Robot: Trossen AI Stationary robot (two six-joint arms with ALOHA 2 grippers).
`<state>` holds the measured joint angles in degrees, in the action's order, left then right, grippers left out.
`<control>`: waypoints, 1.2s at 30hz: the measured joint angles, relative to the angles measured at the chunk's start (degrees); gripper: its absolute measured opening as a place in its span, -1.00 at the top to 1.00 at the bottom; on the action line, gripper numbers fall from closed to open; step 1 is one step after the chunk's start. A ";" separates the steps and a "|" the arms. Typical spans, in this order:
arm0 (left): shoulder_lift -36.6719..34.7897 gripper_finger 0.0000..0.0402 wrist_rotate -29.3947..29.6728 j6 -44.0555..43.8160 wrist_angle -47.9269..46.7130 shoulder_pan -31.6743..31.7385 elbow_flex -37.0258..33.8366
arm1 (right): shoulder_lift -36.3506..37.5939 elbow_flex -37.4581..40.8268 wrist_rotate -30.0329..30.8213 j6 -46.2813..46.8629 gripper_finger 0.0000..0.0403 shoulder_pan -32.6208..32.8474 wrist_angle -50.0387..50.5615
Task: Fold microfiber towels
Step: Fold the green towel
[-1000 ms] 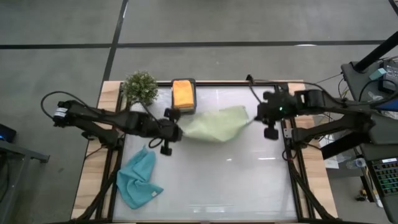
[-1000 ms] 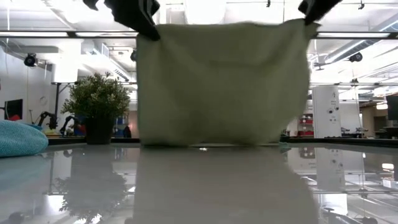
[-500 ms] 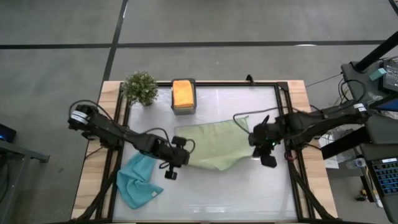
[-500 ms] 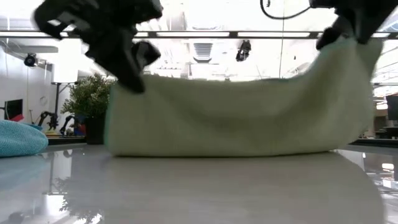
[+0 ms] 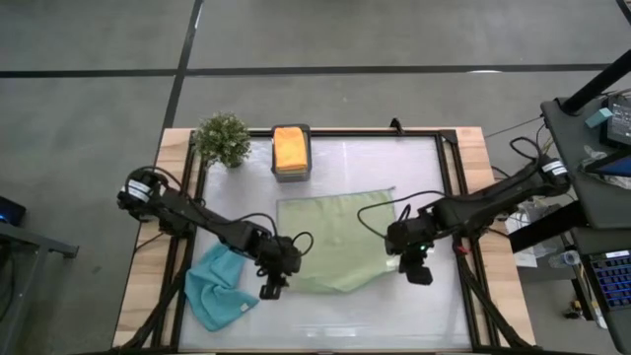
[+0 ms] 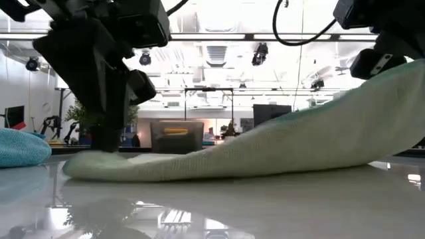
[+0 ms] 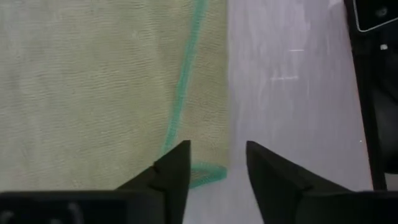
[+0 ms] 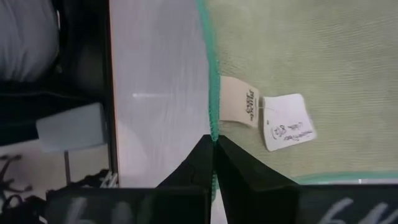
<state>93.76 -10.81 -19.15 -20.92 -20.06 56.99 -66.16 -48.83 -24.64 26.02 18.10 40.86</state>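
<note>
The towel's near edge is curled over, so the green hem is inward of my left gripper's gap. My left gripper should pinch that hem before it folds.
A sage green microfiber towel lies spread on the white table. My left gripper stands open at the towel's near left corner, which lies flat on the table under the gap between the fingers. My right gripper is shut on the towel's right edge, beside two white labels. The low view shows that end raised above the table. A light blue towel lies bunched at the near left. An orange one sits folded on a dark box at the far edge. My left gripper: I cannot tell whether its open fingers touch the corner. My right gripper pinches the towel's green-stitched hem between its two fingers, close to the labels. It comes slanting down from the table's right side. The held end is lifted and the cloth slopes down to the table.
A small potted plant stands at the far left corner. The table's dark frame rails run along both sides. Bare table surface lies near the front edge and at the far right.
Both grippers have come down and toward the table's near edge, tipping more steeply downward. The green towel, which hung between them, now lies spread out on the table. Its left corner rests flat, and only its right end remains raised.
</note>
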 joint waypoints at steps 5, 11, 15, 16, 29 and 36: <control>0.00 0.09 3.36 1.01 3.19 -0.28 -0.24 | -3.95 -1.66 0.18 0.25 0.96 2.51 -0.14; 0.00 0.07 7.90 -0.06 5.45 -0.32 -3.00 | -8.06 -3.47 0.22 0.59 0.96 4.87 -0.30; 0.00 0.07 7.74 -4.42 5.48 -0.85 -5.10 | -9.16 -4.03 0.43 0.61 0.96 6.17 -0.55; 0.00 0.07 7.75 -4.58 5.97 -1.14 -5.39 | -9.39 -4.03 0.67 0.59 0.96 6.40 -0.74; 0.00 0.18 6.84 -7.49 13.19 -2.29 -8.07 | -9.35 -4.01 3.62 1.13 0.96 6.91 -0.95; 2.77 0.41 6.49 -7.55 13.99 -2.18 -8.24 | -9.59 -3.95 3.76 0.92 0.96 6.91 -1.09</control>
<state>96.53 -4.32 -26.70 -6.93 -22.24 48.75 -75.74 -52.78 -20.88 26.94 25.02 39.76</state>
